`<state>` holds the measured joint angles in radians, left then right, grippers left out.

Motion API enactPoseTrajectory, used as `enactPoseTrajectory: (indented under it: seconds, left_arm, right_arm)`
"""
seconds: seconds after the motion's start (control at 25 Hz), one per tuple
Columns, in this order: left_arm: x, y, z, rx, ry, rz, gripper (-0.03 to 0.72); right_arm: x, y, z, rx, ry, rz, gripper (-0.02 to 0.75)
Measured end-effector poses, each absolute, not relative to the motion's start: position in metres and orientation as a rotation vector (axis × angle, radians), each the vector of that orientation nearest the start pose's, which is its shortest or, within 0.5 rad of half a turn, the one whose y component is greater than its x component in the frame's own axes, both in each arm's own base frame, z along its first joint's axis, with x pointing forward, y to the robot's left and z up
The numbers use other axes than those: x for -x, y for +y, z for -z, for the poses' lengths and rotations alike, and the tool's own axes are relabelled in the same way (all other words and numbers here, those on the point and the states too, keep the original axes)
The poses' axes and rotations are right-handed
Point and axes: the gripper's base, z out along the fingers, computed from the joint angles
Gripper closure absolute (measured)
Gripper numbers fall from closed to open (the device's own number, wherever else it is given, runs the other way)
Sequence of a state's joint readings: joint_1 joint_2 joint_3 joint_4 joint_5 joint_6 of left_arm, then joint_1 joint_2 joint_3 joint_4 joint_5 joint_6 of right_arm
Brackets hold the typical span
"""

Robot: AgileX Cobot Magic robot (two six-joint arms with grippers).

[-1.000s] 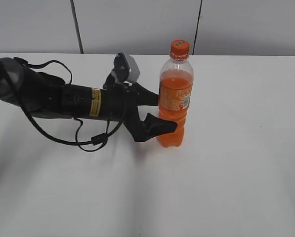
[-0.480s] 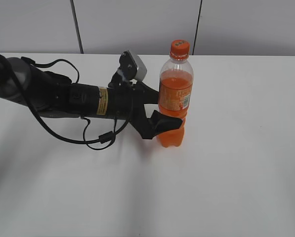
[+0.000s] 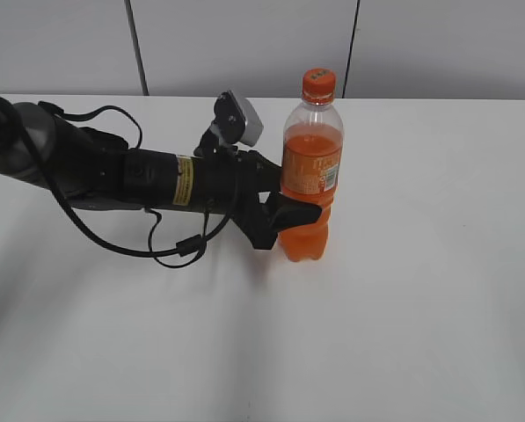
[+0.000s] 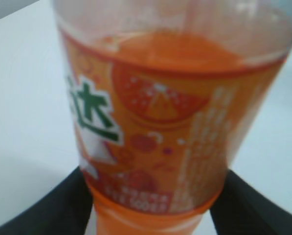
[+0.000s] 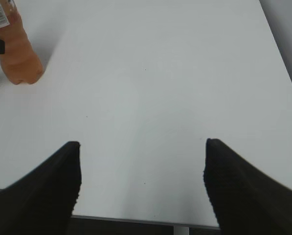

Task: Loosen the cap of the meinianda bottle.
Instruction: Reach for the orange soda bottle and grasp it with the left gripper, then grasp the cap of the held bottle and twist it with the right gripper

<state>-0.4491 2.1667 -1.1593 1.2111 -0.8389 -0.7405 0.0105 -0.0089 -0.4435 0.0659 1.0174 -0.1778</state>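
The robot's left gripper has hold of the bottle's waist (image 3: 317, 200), well below the cap, so it should steady the bottle while the right gripper takes the cap from above.
The meinianda bottle (image 3: 311, 171) stands upright on the white table (image 3: 403, 290), with orange drink, an orange label and its orange cap (image 3: 318, 85) on top. My left gripper (image 3: 290, 199) reaches in from the left, and its black fingers press on both sides of the bottle's waist below the label. In the left wrist view the bottle (image 4: 160, 122) fills the frame between the two fingers (image 4: 77, 205); the cap is out of that view. My right gripper (image 5: 142, 161) is open and empty over bare table, far from the bottle (image 5: 18, 61).
The left arm and its looping cables (image 3: 170, 246) lie low across the table's left half. The table's front edge (image 5: 136, 220) shows just beneath the right gripper. A grey panelled wall (image 3: 244, 44) stands behind the table.
The left arm has pushed right toward the bottle and its fingers have closed in on the bottle's waist. The bottle stays upright in the same spot.
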Motion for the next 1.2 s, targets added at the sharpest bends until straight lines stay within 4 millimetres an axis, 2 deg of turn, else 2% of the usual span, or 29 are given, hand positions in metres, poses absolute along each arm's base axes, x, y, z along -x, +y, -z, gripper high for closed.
enactPoseTrajectory:
  seconds: [0.08, 0.36, 0.48, 0.64, 0.8, 1.04, 1.2]
  left_arm:
    - [-0.347, -0.238, -0.115, -1.180, 1.696, 0.890, 0.282]
    - [-0.347, -0.238, -0.115, -1.180, 1.694, 0.890, 0.284]
    - [-0.347, -0.238, -0.115, -1.180, 1.694, 0.890, 0.284]
    - [-0.347, -0.238, -0.115, -1.180, 1.694, 0.890, 0.284]
    - [-0.347, -0.238, -0.115, -1.180, 1.694, 0.890, 0.284]
    - [-0.347, -0.238, -0.115, -1.180, 1.694, 0.890, 0.284]
    - [-0.347, -0.238, -0.115, -1.180, 1.693, 0.891, 0.284]
  right_arm:
    - [-0.002, 0.005, -0.265, 0.192, 2.038, 0.025, 0.150]
    - [-0.001, 0.005, -0.266, 0.192, 2.037, 0.025, 0.150]
    - [0.000, 0.005, -0.276, 0.162, 2.042, 0.006, 0.150]
    - [-0.014, 0.005, -0.296, 0.132, 2.132, -0.019, 0.163]
    - [-0.039, 0.006, -0.321, 0.127, 2.220, -0.029, 0.219]
    - [-0.089, 0.006, -0.350, 0.131, 2.348, -0.036, 0.336]
    - [-0.128, 0.007, -0.356, 0.156, 2.496, -0.043, 0.365]
